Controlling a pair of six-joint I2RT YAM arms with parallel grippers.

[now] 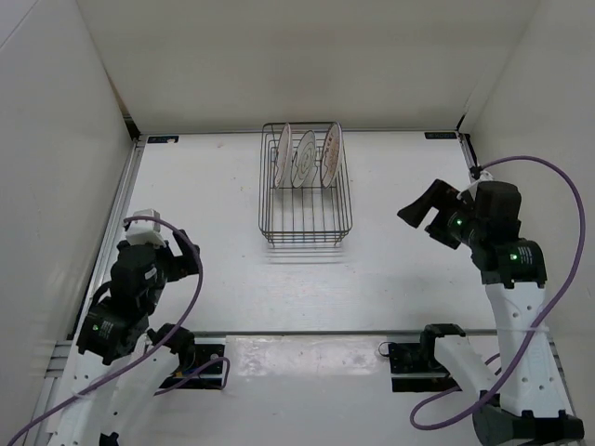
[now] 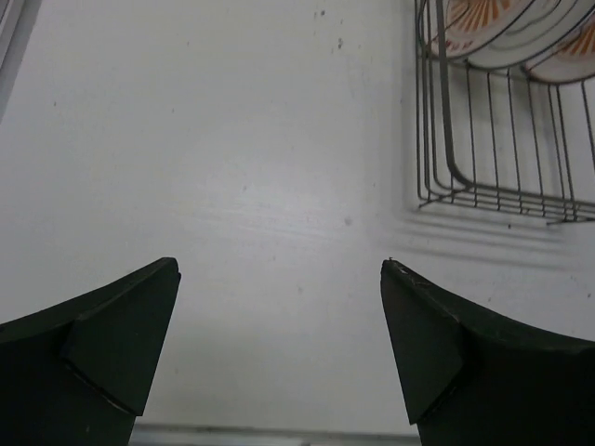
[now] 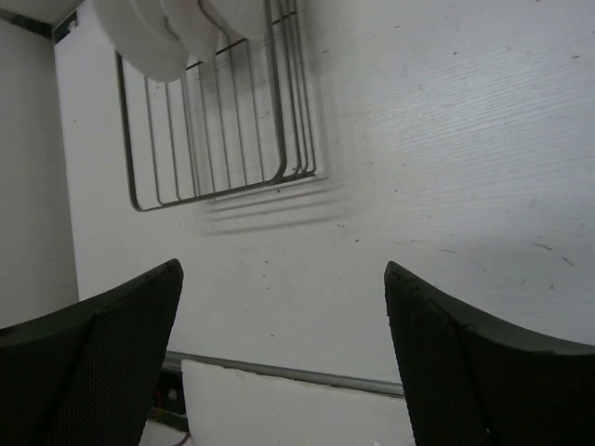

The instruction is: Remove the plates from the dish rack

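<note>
The plate (image 1: 331,156) nearest my right gripper stands with its rim clear of the middle plate, so I keep moving toward that rim (image 1: 336,128) until my fingers straddle it.
The dish rack (image 1: 307,228) is a dark wire basket at the back middle of the table. Three plates stand upright on edge in its far end: a left one (image 1: 283,156), a middle one with a grey motif (image 1: 304,158) and a right one (image 1: 330,154). My left gripper (image 1: 189,260) is open and empty, high at the left, well short of the rack. My right gripper (image 1: 416,212) is open and empty, to the right of the rack. The left wrist view shows the rack's corner (image 2: 446,139) and an orange-patterned plate (image 2: 474,28). The right wrist view shows the rack (image 3: 279,121) and white plate backs (image 3: 149,37).
White walls enclose the table at left, back and right. A metal rail (image 1: 372,333) runs across the near edge in front of both arm bases. A purple cable (image 1: 548,177) loops off the right arm.
</note>
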